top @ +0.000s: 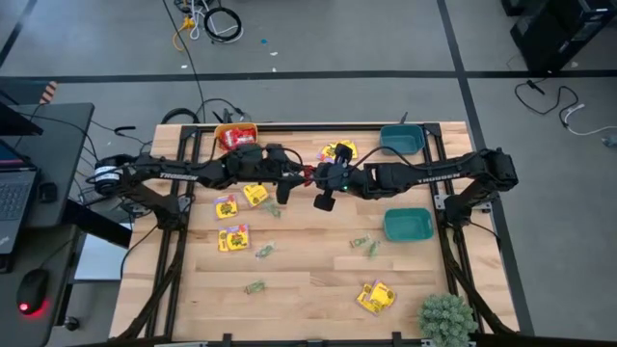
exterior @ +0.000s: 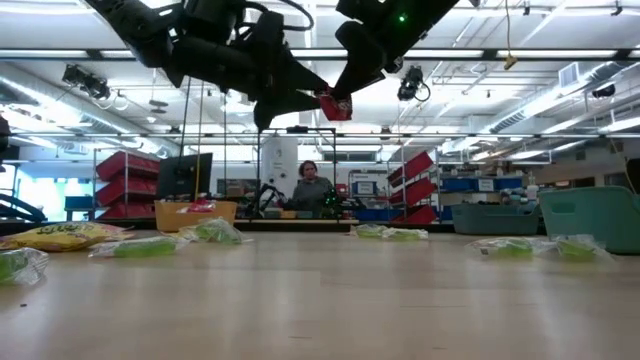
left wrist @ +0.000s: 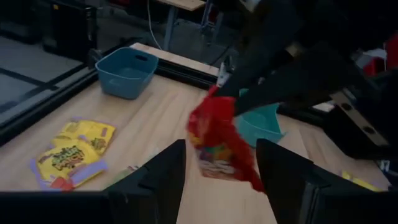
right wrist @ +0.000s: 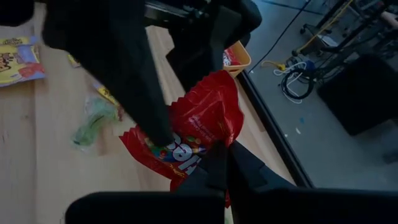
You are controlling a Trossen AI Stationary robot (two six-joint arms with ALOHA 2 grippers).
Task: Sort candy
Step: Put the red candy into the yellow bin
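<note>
My left gripper should take the packet (exterior: pixel 337 107) and drop it into the orange bowl (top: pixel 237 135), because my right gripper is holding the red packet too far from the bowl.
A red candy packet (left wrist: pixel 219 144) hangs in mid-air over the table's middle, with my right gripper (right wrist: pixel 219 154) shut on it. My left gripper (left wrist: pixel 222 149) is open. Its two fingers stand one on either side of the hanging packet, and I see no plain touch. In the high view the two grippers meet at the packet (top: pixel 310 176). Yellow packets (top: pixel 231 222) and pale green packets (top: pixel 263 251) lie flat on the wooden table. An orange bowl (top: pixel 236 135) at the far left holds red candy. My right gripper pinches the red packet by its upper edge (left wrist: pixel 214 99) between its two shut fingers, coming from the table's right side and slanting down. The packet hangs below the fingers, crumpled at the hold, clear of the table.
One teal bowl (top: pixel 400 140) stands at the far right and another (top: pixel 407 225) at the right. More yellow packets lie at the far middle (top: pixel 337 151) and the near right (top: pixel 376 296). A green plant (top: pixel 445 318) sits at the near right corner. A person (exterior: pixel 312 187) sits beyond the table.
</note>
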